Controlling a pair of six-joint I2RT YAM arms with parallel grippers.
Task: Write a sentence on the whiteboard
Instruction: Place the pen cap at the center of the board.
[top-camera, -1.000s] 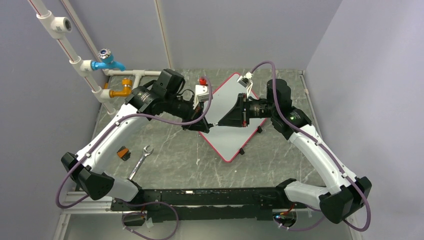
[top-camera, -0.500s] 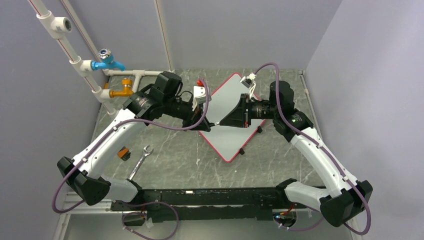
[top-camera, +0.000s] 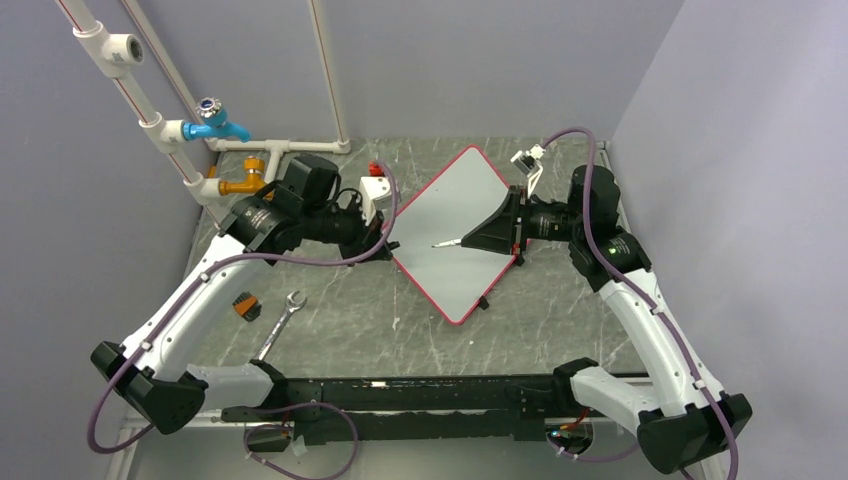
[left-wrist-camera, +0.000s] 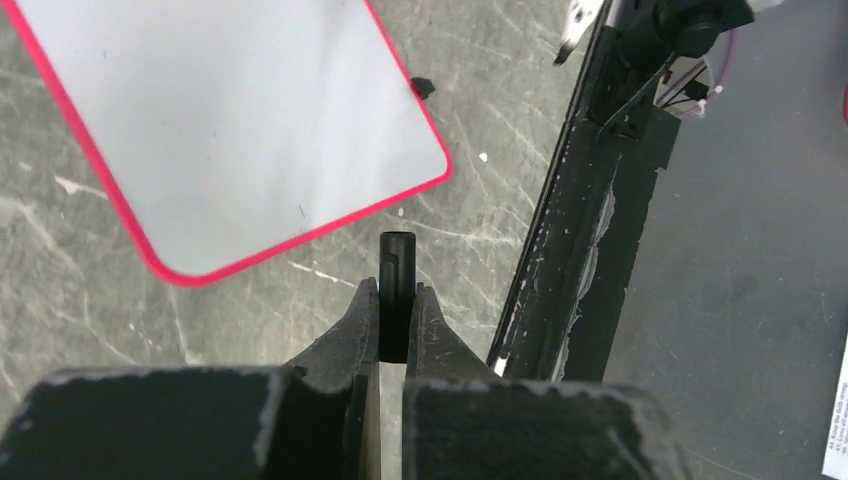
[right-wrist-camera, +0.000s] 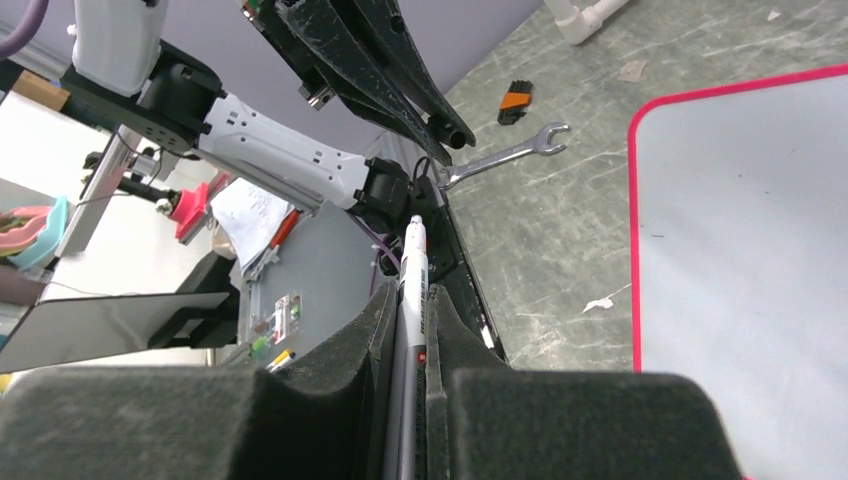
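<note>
The spot beside the wrench is open and the marker tip is uncovered, so my left gripper should bring the black marker cap down there next and let it go.
The whiteboard, white with a thin red rim, lies cornerwise mid-table. It also fills the upper left of the left wrist view and the right side of the right wrist view. No sentence shows on it; the surface looks blank. My right gripper is shut on a grey marker and hovers over the board's right half, with the bare tip pointing left. My left gripper sits just off the board's left corner, shut on the black marker cap.
A wrench and a small orange-and-black block lie on the table at the left. White pipes with a blue tap and a brass tap stand at the back left. A black rail runs along the near edge.
The two grippers, which met over the board, have drawn apart. The left went left with the cap and the right went right with the marker, whose tip is now bare.
</note>
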